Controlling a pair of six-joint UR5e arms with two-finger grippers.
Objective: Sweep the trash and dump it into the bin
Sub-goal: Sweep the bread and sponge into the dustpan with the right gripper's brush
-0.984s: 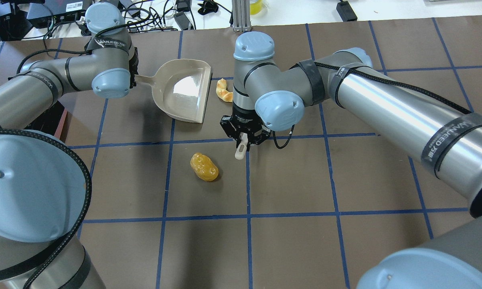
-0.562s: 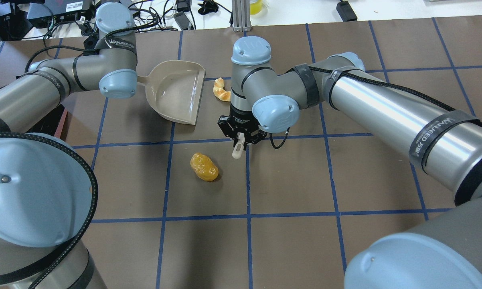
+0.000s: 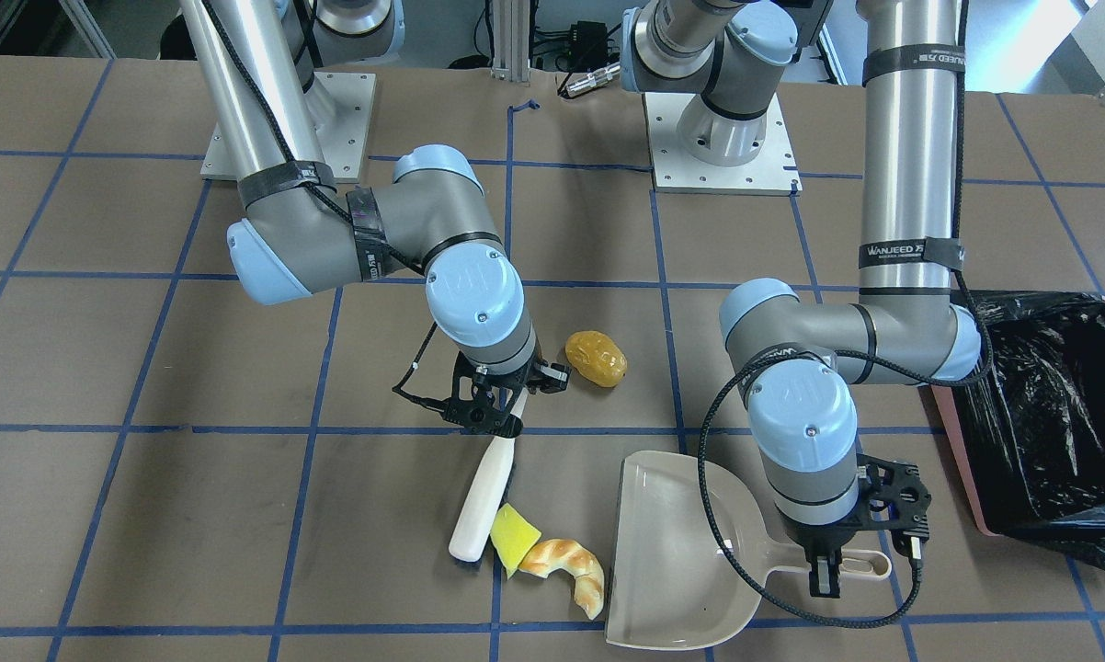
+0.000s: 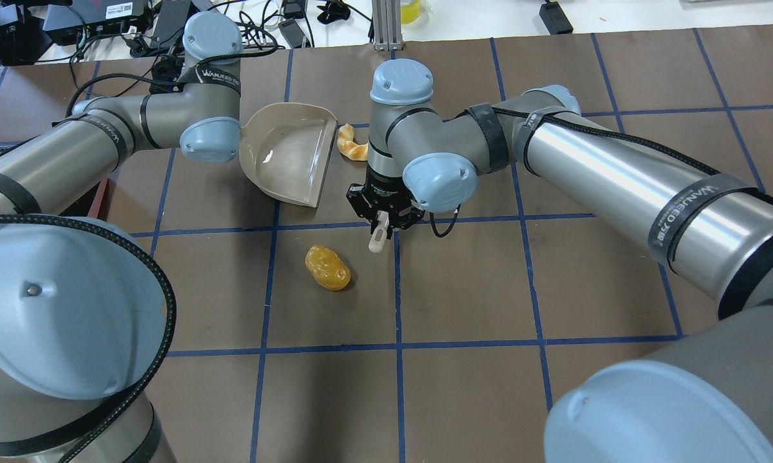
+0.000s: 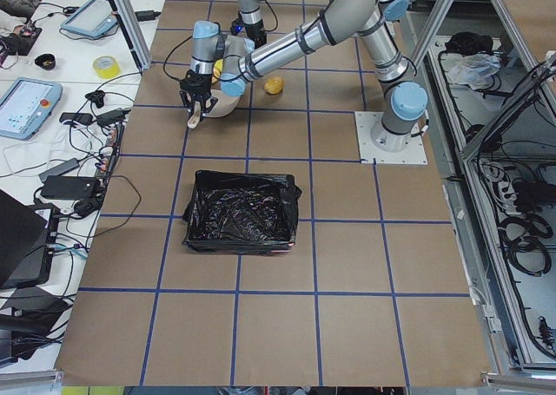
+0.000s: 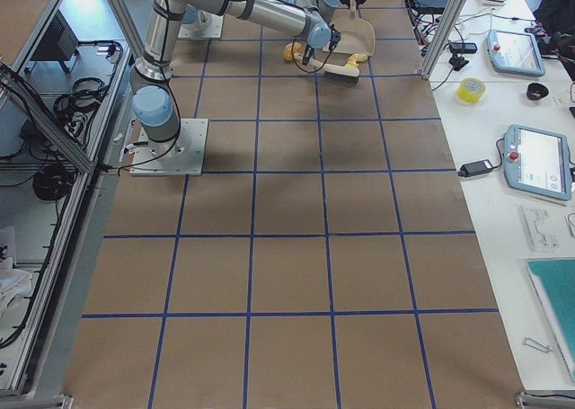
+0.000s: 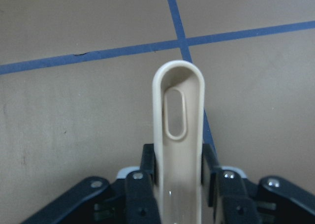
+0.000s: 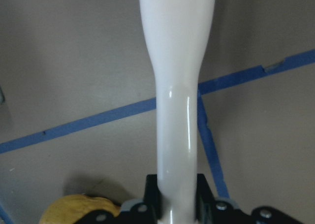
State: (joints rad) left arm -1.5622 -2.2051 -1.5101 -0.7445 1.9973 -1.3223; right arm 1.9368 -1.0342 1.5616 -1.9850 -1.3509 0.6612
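The brush head is past the yellow wedge (image 3: 513, 539), which touches the tan croissant, so with my right gripper I should sweep both together across the dustpan's open edge (image 3: 616, 552).
My left gripper (image 3: 828, 563) is shut on the handle of the beige dustpan (image 3: 677, 561), which lies flat on the table; the left wrist view shows the handle (image 7: 178, 111) between the fingers. My right gripper (image 3: 493, 411) is shut on the handle of the beige brush (image 3: 481, 501), whose head rests by the yellow wedge (image 3: 513, 538). The wedge touches the tan croissant (image 3: 566, 568), which lies just off the dustpan's open edge. The yellow-orange lump (image 3: 597, 359) lies apart, beside the right gripper. The bin (image 3: 1040, 414), lined with black bag, stands past the left arm.
In the overhead view the dustpan (image 4: 287, 154), croissant (image 4: 351, 145) and lump (image 4: 327, 267) show, while the wedge is hidden under the right arm. Cables and electronics (image 4: 103, 26) crowd the far table edge. The arm base plates (image 3: 720, 138) sit at the robot's side.
My left arm has held the dustpan nearly in place beside the croissant. My right gripper with the brush has shifted slightly away and left, and the croissant has moved a little toward the dustpan.
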